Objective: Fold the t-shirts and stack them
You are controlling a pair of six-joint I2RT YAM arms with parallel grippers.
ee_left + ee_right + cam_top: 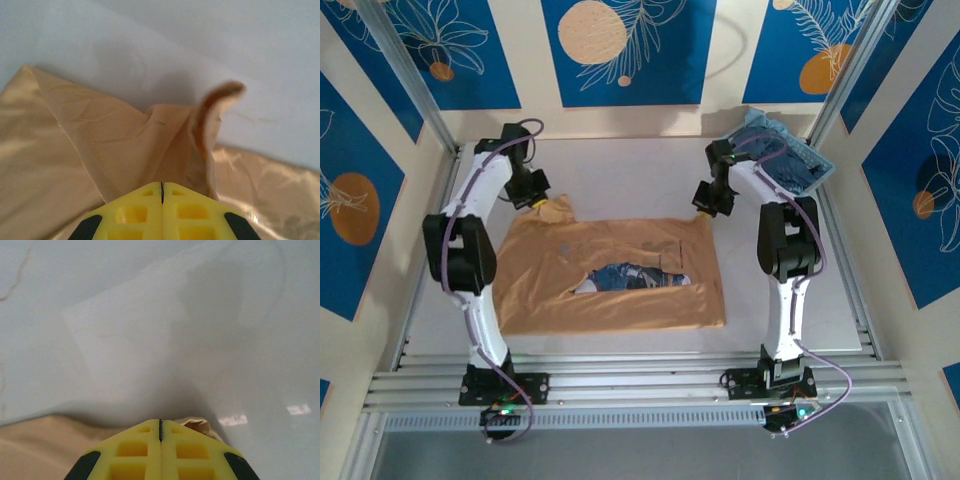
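Observation:
The tan-orange t-shirt's far corners [557,209] are in my grippers, so my left gripper should keep pulling toward its near edge [528,332] until the cloth covers the blue print.
A tan-orange t-shirt [610,275] lies spread on the white table [620,170], a fold in its middle baring part of the blue cartoon print [632,277]. My left gripper [535,198] is shut on the shirt's far left corner [190,145], which stands up in a bunched peak. At the far right corner my right gripper [705,205] is shut on a small tuft of the same cloth [197,425]. The slate-blue t-shirt [775,160] lies crumpled in the basket at the back right.
A light blue lattice basket [817,160] stands at the back right corner, just behind the right arm. Metal frame posts [405,80] rise at both back corners. Rails [640,385] run along the near edge.

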